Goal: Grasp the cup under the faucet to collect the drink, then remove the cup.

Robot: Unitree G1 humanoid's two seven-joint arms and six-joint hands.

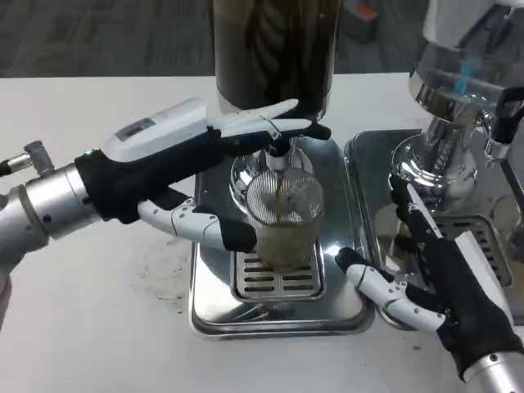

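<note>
The brown stream (pixel 278 191) is running while my left gripper's fingers (pixel 274 125) lie across the faucet, so I expect it to stop once I pull those fingers away.
A clear ribbed cup (pixel 284 219) stands on the slotted grate of the steel drip tray (pixel 214 309), right under the faucet (pixel 277 155) of the dark drink dispenser (pixel 274 49). A thin brown stream runs into it, and brownish drink fills its lower part. My left hand (pixel 176 160) is open at the faucet, its thumb by the cup's near left side and its fingers (pixel 262 123) reaching over it at faucet height. My right hand (pixel 438 282) lies to the right of the tray with its fingers spread, holding nothing and apart from the cup.
A second dispenser (pixel 458 90) with a chrome base stands at the right on its own steel tray (pixel 367 155), partly under my right hand. A faint stain (pixel 160 266) marks the white table left of the drip tray.
</note>
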